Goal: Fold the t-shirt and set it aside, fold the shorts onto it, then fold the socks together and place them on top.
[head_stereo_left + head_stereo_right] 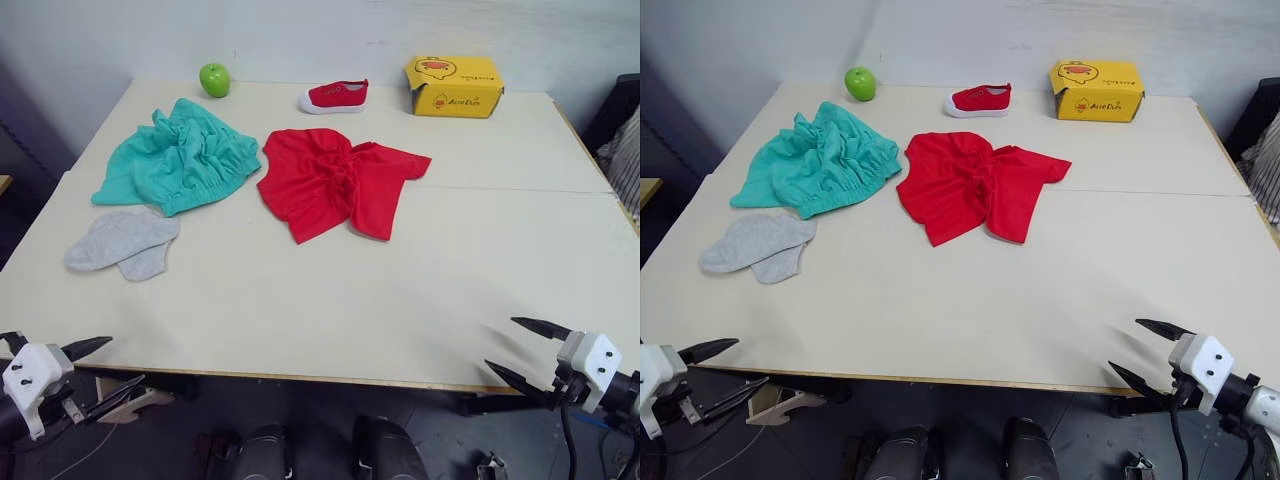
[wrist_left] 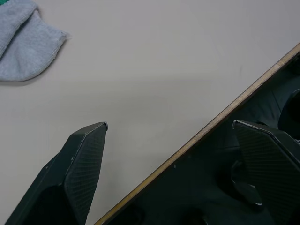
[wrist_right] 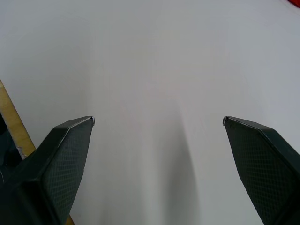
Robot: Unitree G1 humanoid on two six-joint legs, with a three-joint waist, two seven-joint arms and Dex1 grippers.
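The red t-shirt (image 1: 305,185) is bunched into creases at its middle (image 1: 343,178), so the cloth will fall open into a much wider sheet when the robot lifts it.
The red t-shirt (image 1: 335,182) lies crumpled at the middle of the table (image 1: 330,300). Left of it sit the teal shorts (image 1: 180,158), bunched up. The grey socks (image 1: 122,243) lie overlapped in front of the shorts, and a part of them shows in the left wrist view (image 2: 23,44). My left gripper (image 1: 110,365) hangs open at the table's front left edge, empty. At the front right edge my right gripper (image 1: 515,347) is open too, holding nothing, its fingers (image 3: 65,159) spread over bare table.
A green apple (image 1: 214,79), a small red shoe (image 1: 335,96) and a yellow box (image 1: 453,86) stand along the far edge. A seam crosses the table at the right (image 1: 520,188). Bare table stretches between the garments and the front edge.
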